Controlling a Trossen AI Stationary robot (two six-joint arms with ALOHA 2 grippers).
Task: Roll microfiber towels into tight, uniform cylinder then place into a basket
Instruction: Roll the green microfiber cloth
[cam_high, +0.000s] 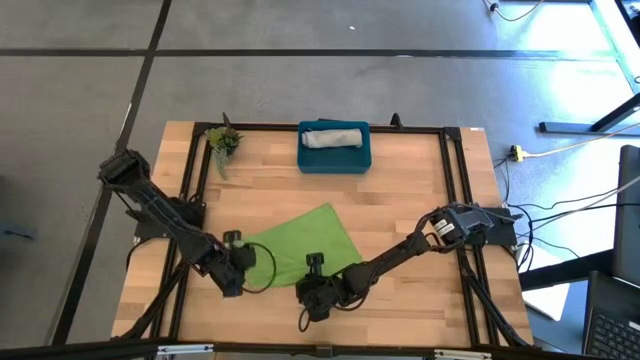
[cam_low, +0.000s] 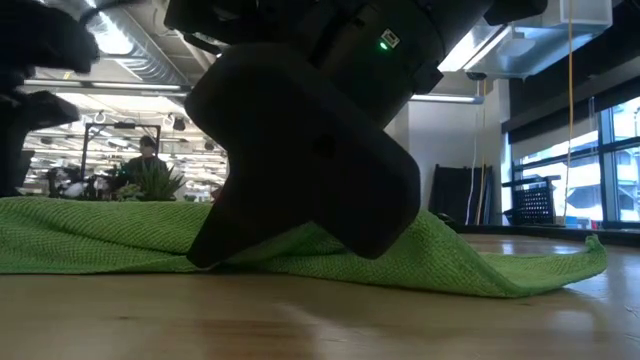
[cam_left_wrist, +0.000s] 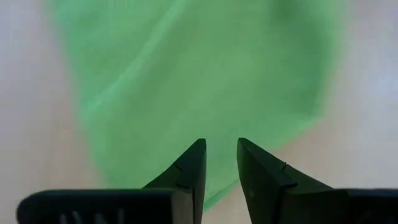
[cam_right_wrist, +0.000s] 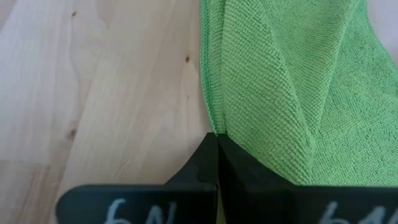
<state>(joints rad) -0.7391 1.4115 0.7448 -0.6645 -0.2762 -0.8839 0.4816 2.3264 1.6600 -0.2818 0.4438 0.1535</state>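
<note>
The lime green towel (cam_high: 322, 238) has a soft crease (cam_left_wrist: 138, 61) running across it, so I expect its near edge to fold over onto the rest when I lift and carry it.
The lime green towel (cam_high: 300, 245) lies spread on the wooden table like a diamond, mostly flat. My right gripper (cam_right_wrist: 217, 140) is shut at its near corner. My left gripper (cam_left_wrist: 221, 158) is open just over the towel's left corner (cam_high: 248, 245), with green cloth showing through the gap between its fingers; I cannot tell whether it touches the cloth. At the far edge stands the teal basket (cam_high: 335, 160), and a rolled light grey towel (cam_high: 335, 136) lies inside it. My right gripper pinches the green towel's edge (cam_right_wrist: 211, 124) at its near corner between its two shut fingers. The fingers slant down from the table's right side. The cloth rises in a low ridge (cam_right_wrist: 298, 124) toward the fingertips, while the rest of the towel (cam_low: 100, 235) lies on the table.
A small green plant sprig (cam_high: 224, 142) lies at the far left of the table, beside the basket. A black frame (cam_high: 455, 180) runs along the table's edges. Bare wood (cam_high: 420, 200) lies between the towel and the basket.
</note>
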